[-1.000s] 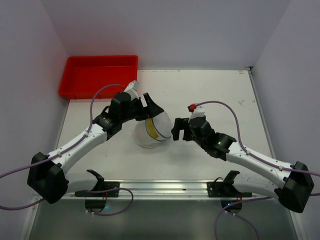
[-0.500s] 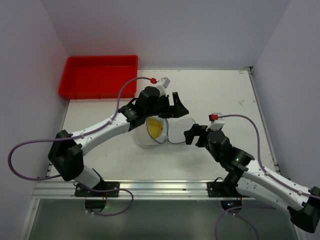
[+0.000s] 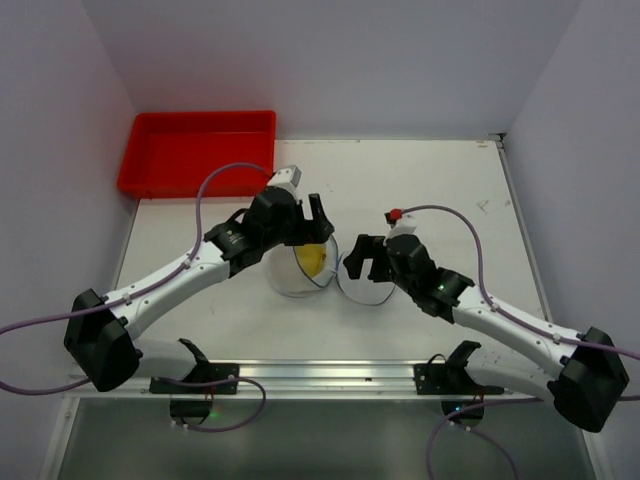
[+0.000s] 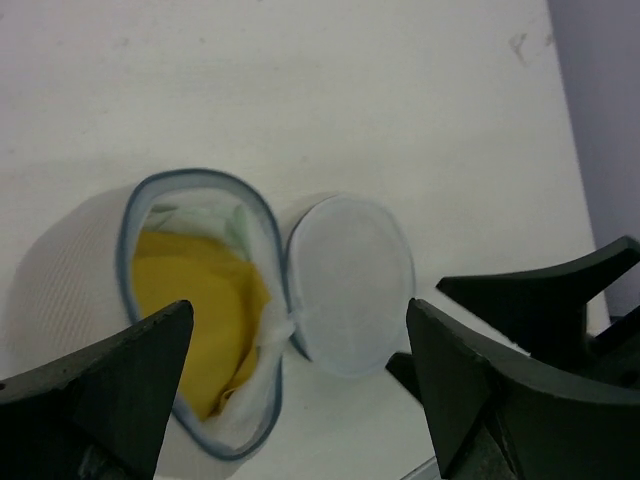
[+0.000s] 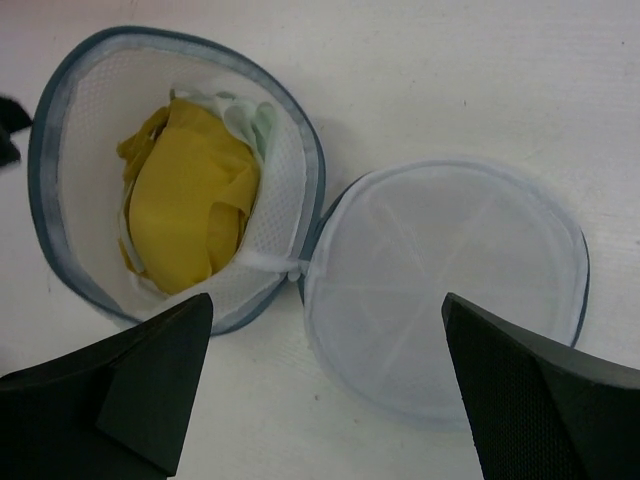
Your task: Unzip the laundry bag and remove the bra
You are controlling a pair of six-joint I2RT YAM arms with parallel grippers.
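The yellow bra [image 5: 190, 195] is deep inside the laundry bag, which is unheld. My right gripper should hold the rim [image 5: 314, 222] next to the lid while my left gripper reaches in.
The laundry bag [image 3: 284, 274] is a round white mesh pouch with a dark zipper band, standing open mid-table. Its lid [image 3: 364, 286] lies flat on the table to the right, still joined at one point. A yellow bra [image 3: 313, 258] lies inside. My left gripper [image 3: 320, 222] hovers over the bag's far rim, open and empty. My right gripper [image 3: 358, 258] hovers over the lid, open and empty. The left wrist view shows the bag [image 4: 70, 280], bra [image 4: 200, 295], lid [image 4: 350, 280] and left gripper [image 4: 300, 390]. The right wrist view shows the bag [image 5: 90, 95], bra [image 5: 190, 200], lid [image 5: 450, 290] and right gripper [image 5: 320, 400].
A red rectangular tray [image 3: 200, 150] stands at the back left corner of the white table [image 3: 440, 190]. Grey walls close in the left, back and right sides. A metal rail [image 3: 320, 375] with the arm bases runs along the near edge.
The bag's lid has swung open and now lies flat to the right. My left gripper went right over the bag, then drew back left. My right gripper is still open.
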